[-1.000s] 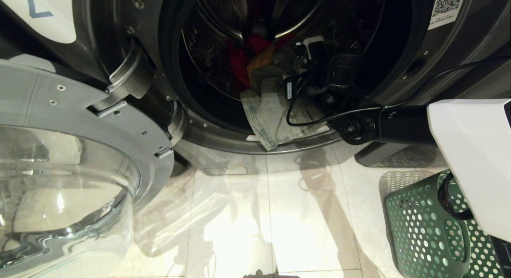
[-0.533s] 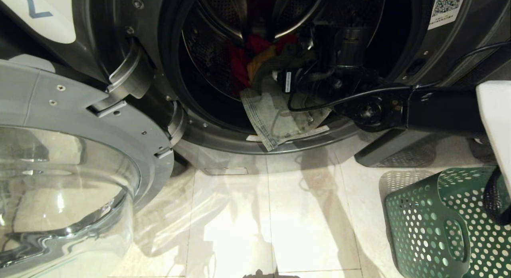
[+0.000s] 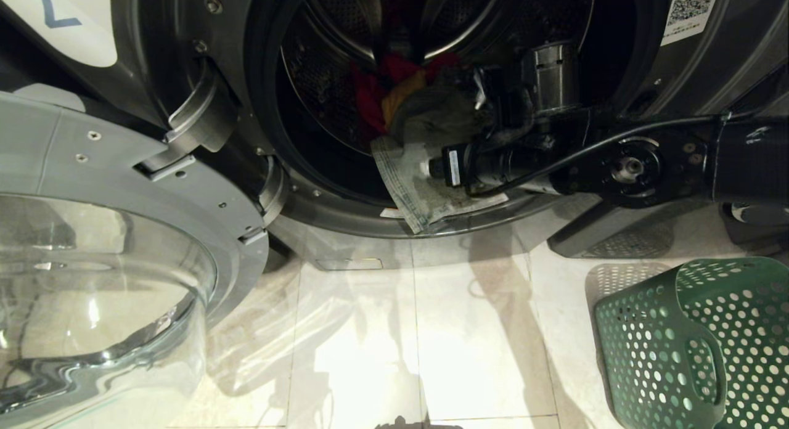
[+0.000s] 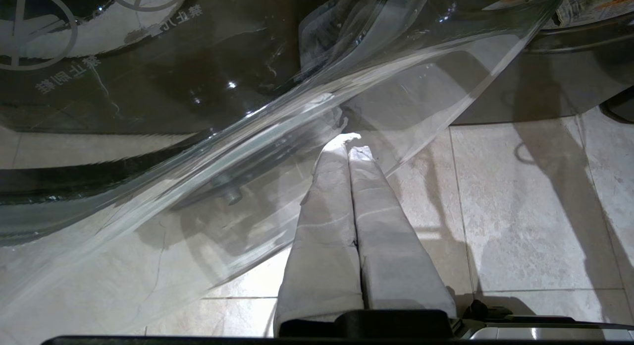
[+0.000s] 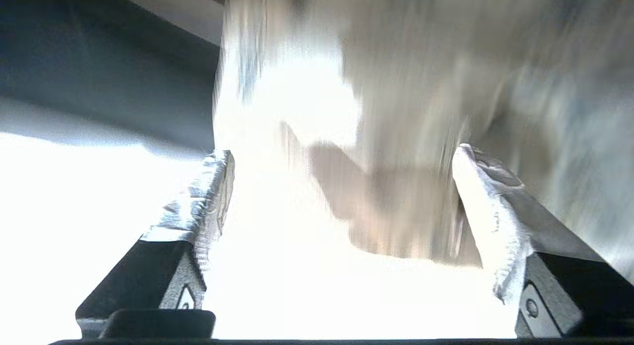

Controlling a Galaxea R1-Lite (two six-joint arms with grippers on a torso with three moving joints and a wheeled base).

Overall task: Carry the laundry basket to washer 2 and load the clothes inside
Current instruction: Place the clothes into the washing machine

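Orange and red clothes show, and their visible folds [image 3: 397,96] go in under the grey clothes. I expect more of the washer's rim to show underneath when I push the pale end [image 3: 414,179] of the grey garment into the drum.
Washer 2 [image 3: 185,40] stands open, its drum [image 3: 333,77] holding red, orange and grey clothes [image 3: 400,90]. A pale striped cloth [image 3: 410,188] hangs out over the drum's lip. My right arm [image 3: 629,167] reaches in from the right, low across the opening, above that cloth. In the right wrist view my right gripper [image 5: 343,154] is open, fingers wide apart, with blurred pale cloth ahead and nothing between them. The green perforated laundry basket [image 3: 672,343] sits on the floor at lower right. My left gripper [image 4: 349,144] is shut and empty, beside the door glass.
The washer door [image 3: 123,188] with its glass bowl [image 3: 92,306] swings out on the left. Pale floor tiles [image 3: 382,355] lie between door and basket. A dark plinth [image 3: 616,241] sits right of the washer. A QR sticker [image 3: 690,7] is at upper right.
My right gripper has opened. The arm has swung so the forearm now lies level across the drum's mouth, and its white shell has left the view. The basket shows more fully.
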